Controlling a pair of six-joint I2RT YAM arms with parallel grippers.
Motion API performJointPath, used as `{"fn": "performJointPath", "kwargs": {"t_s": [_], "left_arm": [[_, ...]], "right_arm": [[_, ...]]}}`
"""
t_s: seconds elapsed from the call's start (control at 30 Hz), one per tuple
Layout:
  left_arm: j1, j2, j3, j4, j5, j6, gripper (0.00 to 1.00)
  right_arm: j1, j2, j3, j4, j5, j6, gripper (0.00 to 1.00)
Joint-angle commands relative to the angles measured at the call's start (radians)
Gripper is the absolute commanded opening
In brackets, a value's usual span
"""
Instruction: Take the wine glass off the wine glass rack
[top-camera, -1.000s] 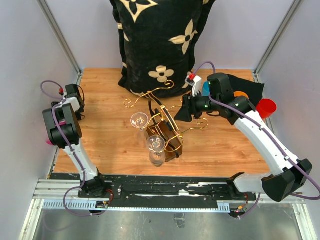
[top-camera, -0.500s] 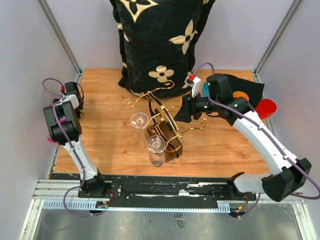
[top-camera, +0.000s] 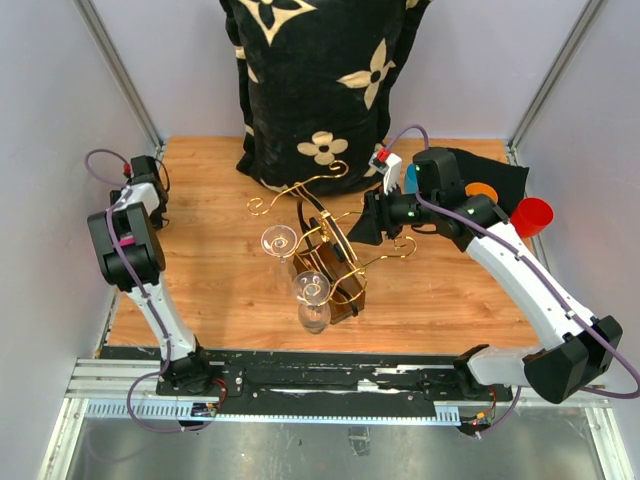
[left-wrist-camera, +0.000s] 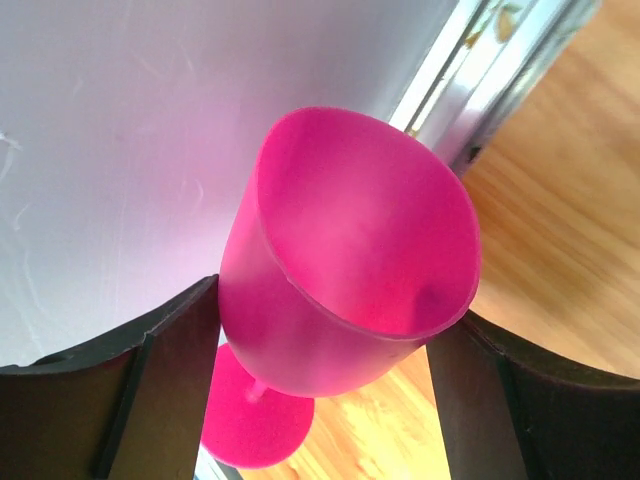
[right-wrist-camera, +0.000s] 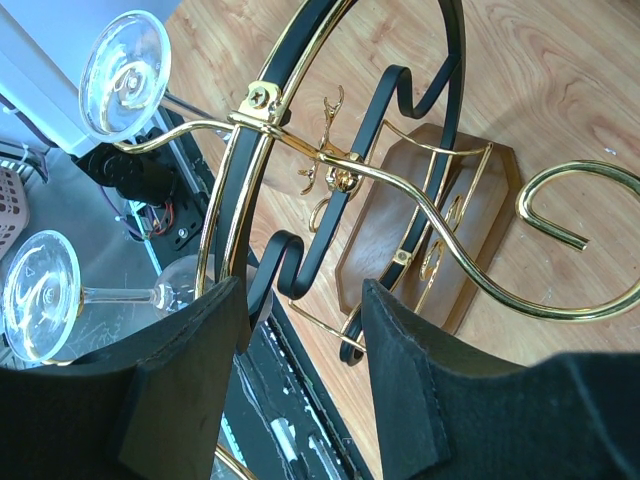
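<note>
The rack's frame (top-camera: 325, 222) is between the robot's right gripper and the rear wine glass, so next the gripper moves up, reaches across above the frame and takes hold of the glass's foot (top-camera: 279, 240).
The wine glass rack (top-camera: 330, 255), gold wire with scroll arms on a brown wooden base, stands mid-table; it also shows in the right wrist view (right-wrist-camera: 420, 210). Two clear wine glasses hang from it, one (top-camera: 279, 242) to the left, one (top-camera: 312, 293) toward the front; both show in the right wrist view (right-wrist-camera: 125, 70) (right-wrist-camera: 45, 295). My right gripper (top-camera: 362, 228) (right-wrist-camera: 300, 350) is open and empty, its fingers beside the rack's upper wires. My left gripper (left-wrist-camera: 330, 335) is shut on a pink wine glass (left-wrist-camera: 350, 250) by the left wall; the top view hides it under its own arm.
A black cushion with cream flowers (top-camera: 315, 80) leans at the back. A red cup (top-camera: 532, 215), a black cloth (top-camera: 500, 180) with an orange item and a teal object (top-camera: 412, 178) lie at the right. Grey walls close both sides.
The left arm's wrist has shifted slightly up and right, and the bit of pink at the left edge no longer shows. The right arm and rack have hardly moved.
</note>
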Motion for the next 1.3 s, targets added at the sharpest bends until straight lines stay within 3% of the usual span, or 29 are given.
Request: {"fn": "performJointPath", "kwargs": {"t_s": [0.0, 0.27, 0.57, 0.7, 1.07, 1.27], "left_arm": [[-0.070, -0.095, 0.002, 0.012, -0.021, -0.057, 0.47], [-0.146, -0.242, -0.055, 0.114, 0.061, -0.103, 0.47], [-0.146, -0.459, -0.410, 0.674, 0.336, -0.167, 0.46], [-0.146, -0.452, -0.451, 0.831, 0.407, -0.200, 0.51], [-0.144, -0.358, -0.453, 1.122, 0.565, -0.279, 0.50], [-0.145, -0.295, -0.483, 1.235, 0.622, -0.389, 0.51]], "right_arm": [[-0.004, -0.007, -0.012, 0.026, -0.026, 0.006, 0.52], [-0.004, -0.007, -0.015, 0.019, -0.016, 0.003, 0.52], [-0.001, 0.031, 0.014, -0.017, 0.009, 0.001, 0.52], [0.004, 0.055, 0.044, -0.047, 0.036, -0.004, 0.52], [0.006, 0.090, 0.103, -0.095, 0.124, -0.006, 0.51], [0.028, 0.004, 0.167, -0.097, 0.329, -0.040, 0.52]]}}
